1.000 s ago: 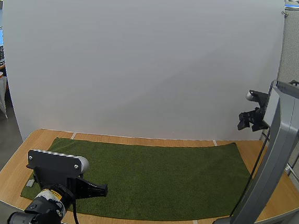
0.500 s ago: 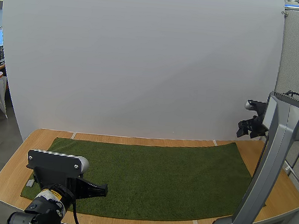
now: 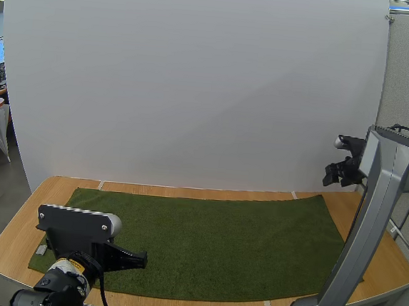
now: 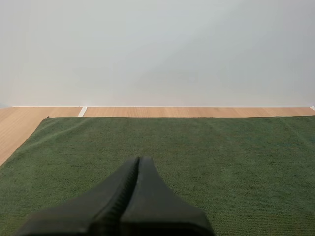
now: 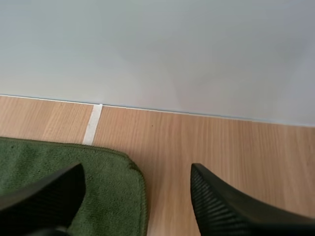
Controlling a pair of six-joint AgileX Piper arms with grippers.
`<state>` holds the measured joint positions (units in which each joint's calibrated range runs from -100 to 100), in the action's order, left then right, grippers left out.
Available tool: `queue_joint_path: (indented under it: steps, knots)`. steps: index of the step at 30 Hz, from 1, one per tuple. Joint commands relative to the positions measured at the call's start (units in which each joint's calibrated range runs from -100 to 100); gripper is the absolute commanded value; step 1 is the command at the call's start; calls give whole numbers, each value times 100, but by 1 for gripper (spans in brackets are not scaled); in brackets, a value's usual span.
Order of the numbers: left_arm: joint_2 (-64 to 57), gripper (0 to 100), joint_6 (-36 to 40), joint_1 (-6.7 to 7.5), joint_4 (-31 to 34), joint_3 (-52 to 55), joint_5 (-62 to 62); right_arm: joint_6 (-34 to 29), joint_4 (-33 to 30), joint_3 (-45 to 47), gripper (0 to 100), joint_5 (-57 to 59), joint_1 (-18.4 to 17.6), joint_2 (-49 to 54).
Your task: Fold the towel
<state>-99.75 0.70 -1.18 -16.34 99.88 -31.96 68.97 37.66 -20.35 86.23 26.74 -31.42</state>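
Observation:
My gripper will fold the towel over, and I should expect more tape hidden underneath then, because a white tape strip (image 3: 294, 194) disappears under the towel's far edge (image 3: 283, 239).
A dark green towel (image 3: 211, 239) lies flat across the wooden table (image 3: 187, 191). My left gripper (image 3: 138, 259) hovers low over the towel's near left part, its fingers shut together as one dark wedge (image 4: 138, 169) with nothing between them. My right gripper (image 3: 335, 173) hangs high above the towel's far right corner (image 5: 133, 167). In the right wrist view its two ribbed fingers (image 5: 216, 206) stand wide apart, empty, above that corner and the bare wood beside it.
A white backdrop wall (image 3: 196, 88) stands along the table's far edge. Bare wood (image 5: 216, 142) runs beyond the towel's far and right edges. A white tape strip (image 5: 92, 124) marks the wood near the far right corner.
My right arm has dropped and shifted slightly, bringing its gripper lower toward the towel's far right corner. The left arm and the towel have not moved.

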Motion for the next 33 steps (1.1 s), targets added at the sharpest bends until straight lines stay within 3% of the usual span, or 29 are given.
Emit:
queue_joint_path:
  steps: [1, 7, 14, 33]
  knots:
    - [-25, 0, 27, -13, 68, 12, 68, 216, 61, -170, 100, 43, 12, -118]
    - [-25, 0, 27, -13, 68, 12, 68, 410, 61, -863, 100, 1009, 12, -738]
    - [-25, 0, 27, -13, 68, 12, 68, 454, 70, -1561, 100, 1250, -23, -1299]
    - [-25, 0, 27, -13, 68, 12, 68, 530, -5, -1643, 100, 1361, -136, -1691]
